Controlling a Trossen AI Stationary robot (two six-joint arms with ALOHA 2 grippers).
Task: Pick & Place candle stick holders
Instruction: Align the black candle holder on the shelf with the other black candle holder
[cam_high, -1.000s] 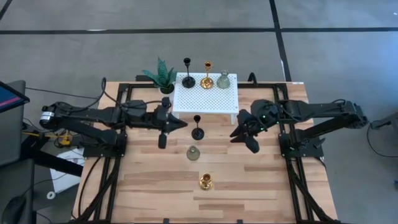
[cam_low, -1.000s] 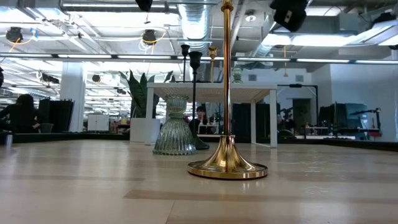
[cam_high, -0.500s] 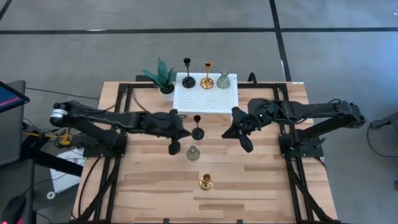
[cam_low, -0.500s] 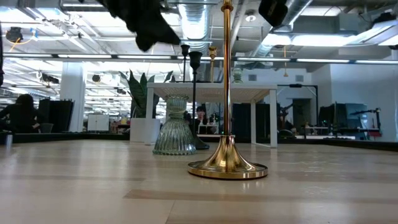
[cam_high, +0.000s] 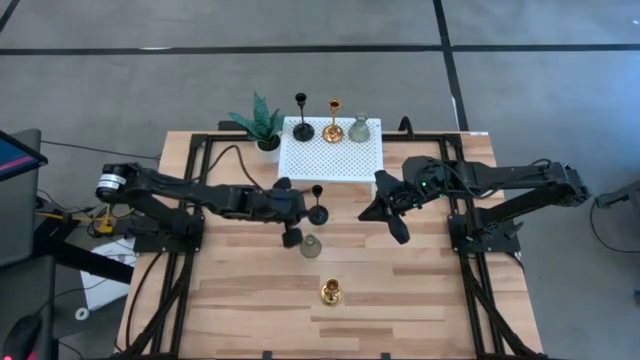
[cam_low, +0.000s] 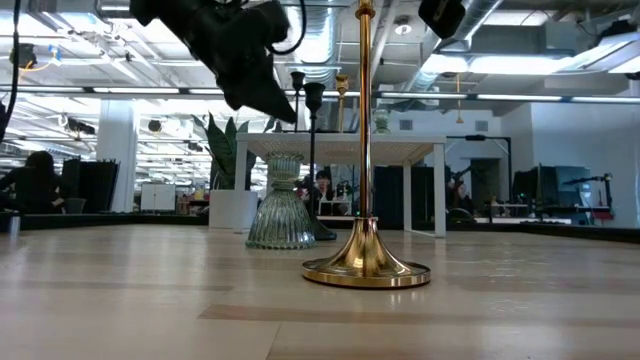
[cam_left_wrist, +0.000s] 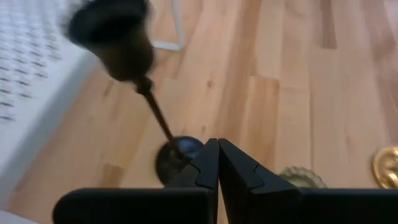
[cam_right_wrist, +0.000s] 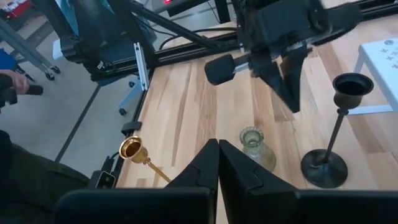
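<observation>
The black table holder's stem (cam_left_wrist: 160, 114) is outside the closed fingers of my left gripper. Next, I open them, move them around the stem (cam_low: 313, 118) just below the cup, and close them before I lift.
Three holders stand on the table on their bases: a slim black one (cam_high: 317, 205), a squat grey-green one (cam_high: 311, 246) and a gold one (cam_high: 331, 292). A second black holder (cam_high: 302, 115), gold holder (cam_high: 334, 118) and grey-green holder (cam_high: 359, 128) stand on the white perforated platform (cam_high: 330, 160). My left gripper (cam_high: 303, 208) is shut and empty just left of the black table holder (cam_left_wrist: 143, 93), above the table; it also shows in the right wrist view (cam_right_wrist: 291, 102). My right gripper (cam_high: 363, 213) is shut and empty, to the right of that holder (cam_right_wrist: 333, 134).
A small green potted plant (cam_high: 262, 122) stands at the platform's far left corner. Dark arm frames run along both table sides (cam_high: 190, 250). Bare wood lies in front of the gold holder toward the near edge (cam_high: 330, 330).
My left gripper has reached toward the table's right edge and come lower, closing in on the black holder on the table. My right gripper has shifted a little toward the table's left. The holders have not moved.
</observation>
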